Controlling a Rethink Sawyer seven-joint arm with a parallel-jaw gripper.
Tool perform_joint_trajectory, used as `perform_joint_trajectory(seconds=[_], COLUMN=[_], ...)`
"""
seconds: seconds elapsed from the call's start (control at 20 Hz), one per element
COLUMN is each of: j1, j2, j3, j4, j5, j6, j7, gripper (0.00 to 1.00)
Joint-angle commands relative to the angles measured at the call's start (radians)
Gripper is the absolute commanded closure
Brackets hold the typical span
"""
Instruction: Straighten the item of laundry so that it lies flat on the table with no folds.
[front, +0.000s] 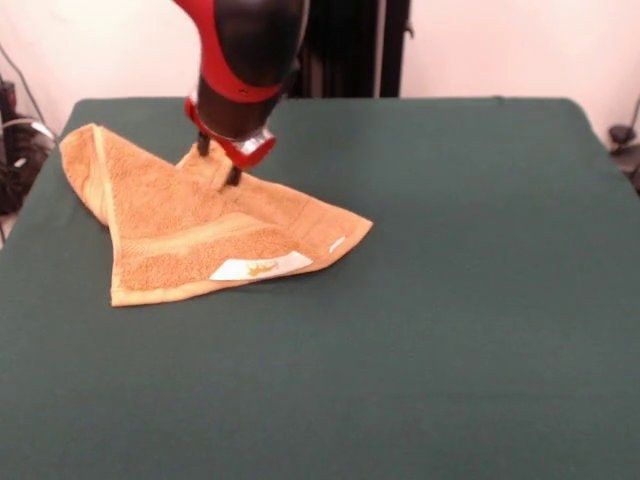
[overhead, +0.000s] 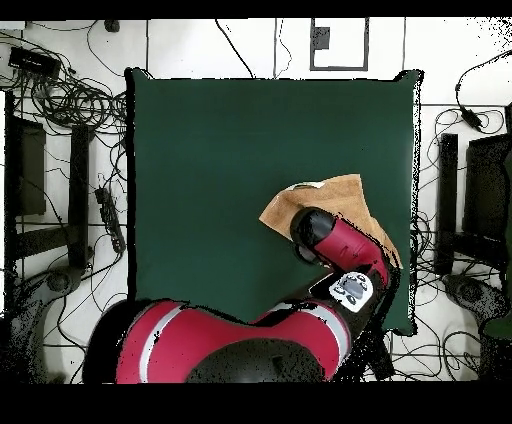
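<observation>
The towel's far side (front: 300, 198) runs at a slant in a rough triangle. The orange-tan towel (front: 180, 220) will therefore spread toward a square when I pull the small hump up and away.
The orange-tan towel (front: 190, 235) lies folded over itself in a rough triangle on the far left of the green table (front: 450, 300), with its white label (front: 262, 267) on the near edge. My gripper (front: 218, 162) is down on the towel's far edge. Its fingers stand apart and open, with a small hump of towel between them. In the overhead view the towel (overhead: 335, 195) shows at the table's (overhead: 220, 160) right side, partly hidden by my red arm (overhead: 338, 242), which also hides the gripper.
The towel's left corner (front: 75, 150) lies close to the table's left edge. Cables and gear (front: 15, 150) sit off that edge. Black racks (overhead: 465, 200) and wires (overhead: 70, 95) surround the table in the overhead view.
</observation>
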Motion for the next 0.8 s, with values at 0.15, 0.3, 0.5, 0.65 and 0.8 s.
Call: perform_joint_trajectory(seconds=[0.15, 0.3, 0.5, 0.65, 0.8], j1=[-0.023, -0.024, -0.034, -0.063, -0.079], j2=[-0.006, -0.023, -0.016, 0.047, 0.084], j3=[0.023, 0.013, 0.026, 0.075, 0.129], j4=[0.088, 0.097, 0.093, 0.047, 0.035], j5=[-0.048, -0.057, -0.060, -0.040, -0.016], j6=[0.027, 0.036, 0.020, -0.042, -0.109], j7=[0.189, 0.183, 0.180, 0.194, 0.201], gripper=[0.00, 0.00, 0.00, 0.00, 0.00])
